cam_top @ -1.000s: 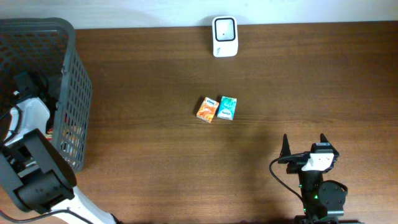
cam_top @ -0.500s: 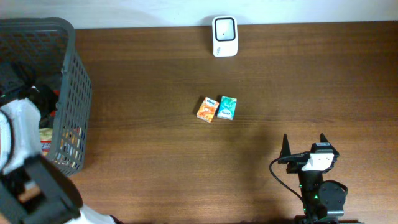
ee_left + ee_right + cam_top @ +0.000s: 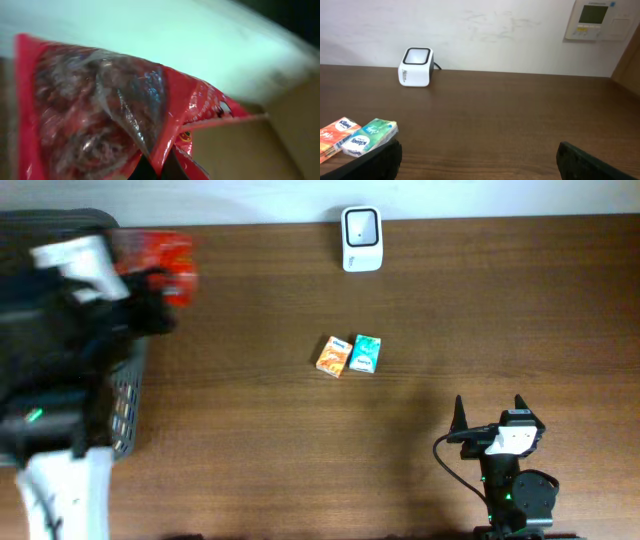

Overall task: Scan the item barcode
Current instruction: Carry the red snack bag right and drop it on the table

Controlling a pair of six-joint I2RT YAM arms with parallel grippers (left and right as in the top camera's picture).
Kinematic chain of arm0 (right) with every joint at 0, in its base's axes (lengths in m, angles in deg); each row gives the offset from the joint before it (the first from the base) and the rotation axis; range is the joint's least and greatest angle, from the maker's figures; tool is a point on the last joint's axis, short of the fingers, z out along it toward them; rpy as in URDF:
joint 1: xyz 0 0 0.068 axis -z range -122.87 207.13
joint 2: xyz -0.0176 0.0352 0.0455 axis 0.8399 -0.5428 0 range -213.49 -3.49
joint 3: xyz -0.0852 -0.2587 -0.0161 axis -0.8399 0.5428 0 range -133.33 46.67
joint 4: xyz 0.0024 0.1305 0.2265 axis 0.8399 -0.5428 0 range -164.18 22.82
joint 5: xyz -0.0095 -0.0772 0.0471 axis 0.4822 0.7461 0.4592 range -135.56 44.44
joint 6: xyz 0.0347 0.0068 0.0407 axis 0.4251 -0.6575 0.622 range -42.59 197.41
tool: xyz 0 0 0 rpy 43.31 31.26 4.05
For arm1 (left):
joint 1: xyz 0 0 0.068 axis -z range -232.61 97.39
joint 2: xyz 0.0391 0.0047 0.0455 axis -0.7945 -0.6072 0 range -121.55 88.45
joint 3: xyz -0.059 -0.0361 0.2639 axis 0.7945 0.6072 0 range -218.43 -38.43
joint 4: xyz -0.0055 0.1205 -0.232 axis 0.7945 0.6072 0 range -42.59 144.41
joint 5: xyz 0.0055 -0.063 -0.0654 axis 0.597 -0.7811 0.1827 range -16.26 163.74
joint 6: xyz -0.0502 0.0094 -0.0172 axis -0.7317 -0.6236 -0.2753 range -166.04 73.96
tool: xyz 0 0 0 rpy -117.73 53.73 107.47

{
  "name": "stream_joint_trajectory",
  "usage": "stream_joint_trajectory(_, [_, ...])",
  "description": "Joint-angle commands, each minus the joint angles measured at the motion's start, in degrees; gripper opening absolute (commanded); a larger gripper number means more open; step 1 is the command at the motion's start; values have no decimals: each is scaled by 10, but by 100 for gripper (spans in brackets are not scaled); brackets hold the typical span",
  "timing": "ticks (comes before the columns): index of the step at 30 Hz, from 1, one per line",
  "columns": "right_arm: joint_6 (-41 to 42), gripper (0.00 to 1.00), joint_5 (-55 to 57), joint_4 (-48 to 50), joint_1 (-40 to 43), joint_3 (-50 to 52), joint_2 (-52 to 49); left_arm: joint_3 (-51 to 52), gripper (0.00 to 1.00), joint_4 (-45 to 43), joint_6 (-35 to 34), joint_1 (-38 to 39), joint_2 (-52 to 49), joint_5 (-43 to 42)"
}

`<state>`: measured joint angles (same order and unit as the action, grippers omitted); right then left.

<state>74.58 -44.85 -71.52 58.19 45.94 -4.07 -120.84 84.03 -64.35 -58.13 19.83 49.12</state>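
I should keep going with my left gripper and let go of the red snack bag (image 3: 170, 258) in the open space (image 3: 447, 368) by my right gripper, because the bag is clear of the basket.
A shiny red snack bag (image 3: 165, 265) hangs blurred above the basket's far right corner, and it fills the left wrist view as the red bag (image 3: 100, 115). My left gripper (image 3: 159, 171) is shut on the bag's crimped edge, its dark fingertips pinching the red foil; overhead the left gripper (image 3: 148, 288) is a dark blur under the bag. The white barcode scanner (image 3: 361, 238) stands at the table's far edge, also seen as the scanner (image 3: 415, 66). My right gripper (image 3: 489, 415) rests open near the front right, nothing between its jaws (image 3: 477, 160).
A dark mesh basket (image 3: 125, 405) stands at the left edge, mostly covered by my left arm. An orange tissue pack (image 3: 333, 356) and a green tissue pack (image 3: 365, 353) lie side by side mid-table. A wall panel (image 3: 594, 19) hangs behind.
My left gripper closed inside the basket, then rose fast out of it and swung right with the red bag. The right arm has not moved.
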Motion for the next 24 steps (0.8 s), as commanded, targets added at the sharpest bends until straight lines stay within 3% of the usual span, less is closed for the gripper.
stream_joint_trajectory(1, [1,98,1,-3,-3,4,4,-7,0,-11,-5,143,-85,-5])
stream_joint_trajectory(5, [1,98,1,-3,-3,4,4,-7,0,-61,-5,275,-201,-4])
stream_joint_trajectory(7, [1,98,1,-3,-3,4,4,-7,0,-130,-5,338,-275,-4])
stream_joint_trajectory(13, [1,98,1,-3,-3,4,4,-7,0,-270,-5,438,-425,-4])
stream_joint_trajectory(16, [1,98,1,-3,-3,4,4,-7,16,-311,-5,469,-466,-4])
stream_joint_trajectory(17, [1,98,1,-3,-3,4,4,-7,26,-313,-5,477,-475,-4])
stream_joint_trajectory(18, [1,99,1,-3,-3,4,4,-7,58,-313,1,480,-476,-4])
stream_joint_trajectory(20, [1,98,1,-3,-3,4,4,-10,64,-314,19,479,-472,-4])
stream_joint_trajectory(24, [1,98,1,-3,-3,4,4,-15,65,-297,49,452,-432,-3])
